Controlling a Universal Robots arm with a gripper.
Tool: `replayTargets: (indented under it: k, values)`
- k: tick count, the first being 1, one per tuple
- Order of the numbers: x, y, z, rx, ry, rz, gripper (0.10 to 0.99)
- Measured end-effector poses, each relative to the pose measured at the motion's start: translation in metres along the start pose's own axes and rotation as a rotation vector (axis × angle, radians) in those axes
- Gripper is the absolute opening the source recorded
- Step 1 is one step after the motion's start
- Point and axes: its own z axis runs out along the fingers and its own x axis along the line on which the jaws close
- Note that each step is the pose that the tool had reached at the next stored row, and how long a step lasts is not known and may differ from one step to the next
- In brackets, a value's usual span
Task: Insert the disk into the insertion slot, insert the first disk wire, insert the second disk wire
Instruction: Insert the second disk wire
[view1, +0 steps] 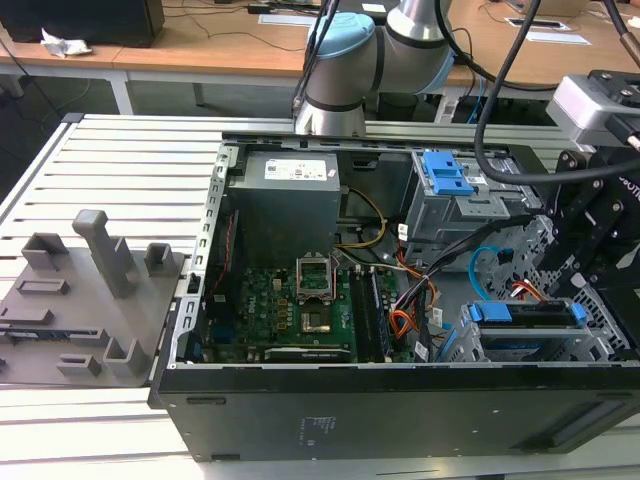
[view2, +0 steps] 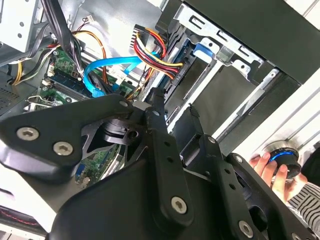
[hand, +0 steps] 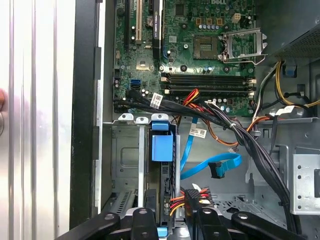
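Note:
The second disk wire's light-blue loop (hand: 234, 159) curls back, so the wire will follow in a hairpin when I carry its plug (hand: 217, 170) to the disk.
The disk (hand: 161, 145), in its bright blue carrier, sits inside the insertion slot (hand: 125, 155), the grey perforated cage at the exterior view's right (view1: 600, 335). The first disk wire (view2: 152, 52), a red, orange and black bundle, ends in a black plug (hand: 195, 197) resting against the disk's end. My gripper (view2: 174, 104) is open, with its two black fingertips (view2: 155, 100) just short of that plug. The second disk wire (hand: 210, 167), a light-blue flat loop, hangs loose beside the cage with its dark plug (hand: 218, 170) free.
A larger grey cage with a blue latch (view1: 445, 172) stands behind the slot. Black cable bundles (hand: 250, 145) and an orange flat cable (view1: 400, 322) cross beside the motherboard (view1: 290, 300). A hand (view2: 267, 167) rests on a round blue-lit knob outside the case. A grey fixture (view1: 90, 290) lies at the exterior view's left.

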Motion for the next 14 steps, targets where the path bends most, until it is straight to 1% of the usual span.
replayTargets:
  k: [3,7,8,14]
  values:
    - [-0.0009,0.0001,-0.0002,0.0,0.0003,0.0,0.361]
    - [-0.0054,0.0001,-0.0001,0.0,0.0,0.0,0.361]
    - [-0.0078,0.0002,-0.0001,0.0,0.0,0.0,0.361]
    - [-0.0132,0.0003,-0.0001,0.0,0.0,0.0,0.361]
